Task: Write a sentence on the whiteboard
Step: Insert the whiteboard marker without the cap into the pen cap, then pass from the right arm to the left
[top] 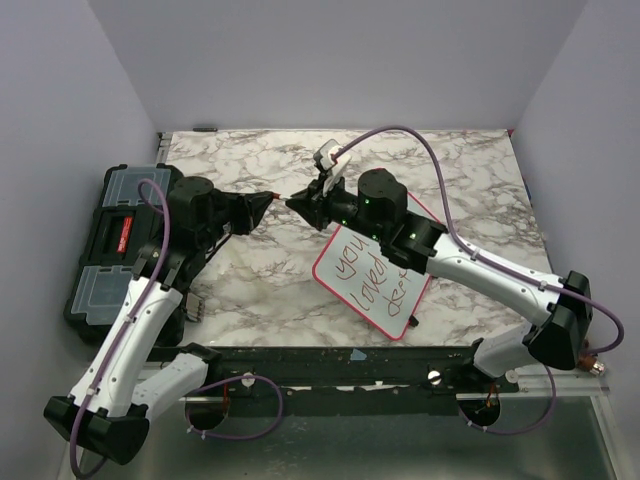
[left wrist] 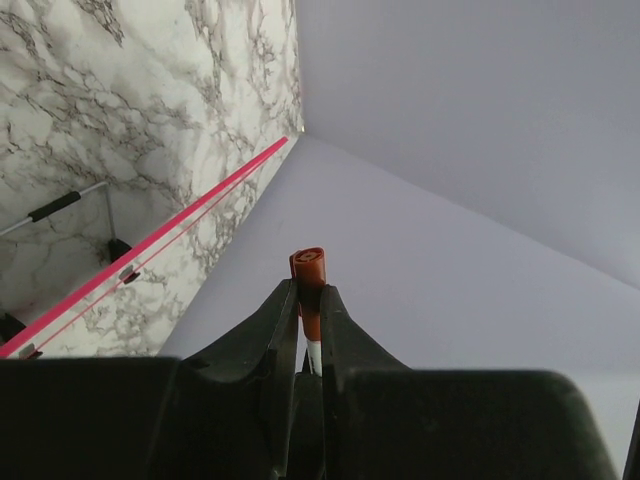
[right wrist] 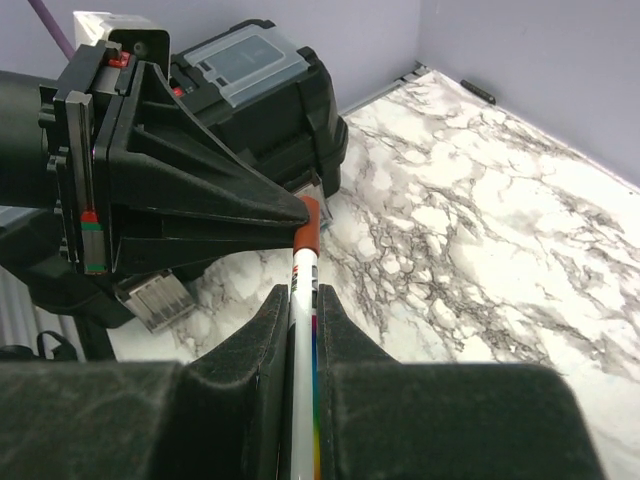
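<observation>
The robot's left gripper pinches the red cap with only its fingertips (right wrist: 311, 217), so it needs to open and close deeper over the cap (right wrist: 307, 238) before the right gripper lets go of the marker.
The whiteboard (top: 326, 268) lies tilted on the marble table right of centre, with red handwriting in three lines; its far corner is hidden under my right arm. Above the table the two grippers meet tip to tip. My right gripper (top: 290, 204) (right wrist: 304, 300) is shut on the white barrel of a marker (right wrist: 305, 268). The marker's red end (right wrist: 310, 228) reaches the left gripper's fingertips. My left gripper (top: 272, 197) (left wrist: 310, 300) is shut on that red cap (left wrist: 308, 268), which pokes out past its tips.
A black toolbox (top: 110, 240) (right wrist: 250, 70) with clear lid compartments stands at the table's left edge beside the left arm. Purple walls close in the table at the back and on both sides. A dark rail (top: 330, 362) runs along the near edge.
</observation>
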`<state>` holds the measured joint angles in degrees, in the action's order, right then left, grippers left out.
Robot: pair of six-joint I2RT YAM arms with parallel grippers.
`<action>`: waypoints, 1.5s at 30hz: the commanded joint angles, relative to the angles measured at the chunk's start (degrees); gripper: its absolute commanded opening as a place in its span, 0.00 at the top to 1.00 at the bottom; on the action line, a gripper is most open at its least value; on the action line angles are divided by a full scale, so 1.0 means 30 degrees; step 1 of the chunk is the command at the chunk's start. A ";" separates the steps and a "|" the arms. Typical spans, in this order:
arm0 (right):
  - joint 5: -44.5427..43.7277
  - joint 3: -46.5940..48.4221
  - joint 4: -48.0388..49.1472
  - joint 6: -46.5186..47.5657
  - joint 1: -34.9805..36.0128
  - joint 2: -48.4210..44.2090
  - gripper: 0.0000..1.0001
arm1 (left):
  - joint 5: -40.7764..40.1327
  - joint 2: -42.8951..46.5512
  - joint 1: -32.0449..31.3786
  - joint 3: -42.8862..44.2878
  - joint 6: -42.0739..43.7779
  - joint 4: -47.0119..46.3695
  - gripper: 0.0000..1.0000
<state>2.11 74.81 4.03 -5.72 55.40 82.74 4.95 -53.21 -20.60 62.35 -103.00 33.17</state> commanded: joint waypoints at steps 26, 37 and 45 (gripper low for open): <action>0.2122 -0.1351 0.1338 0.6270 0.0227 0.0636 0.99 | 0.1426 0.1065 -0.0979 0.0643 0.2079 -0.1087 0.65; 0.1319 -0.2372 0.1355 0.5222 0.0226 -0.1052 0.99 | 0.0122 0.2390 0.0363 0.0605 0.3468 0.0846 0.13; 0.1484 -0.1756 0.1132 0.4320 0.0232 -0.1614 0.99 | -0.0166 0.3181 0.0366 -0.0643 0.4040 0.1961 0.26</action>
<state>7.07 68.23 6.48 9.41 55.81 79.37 5.65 -45.28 -19.70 63.88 -92.14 37.15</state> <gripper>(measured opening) 0.130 0.776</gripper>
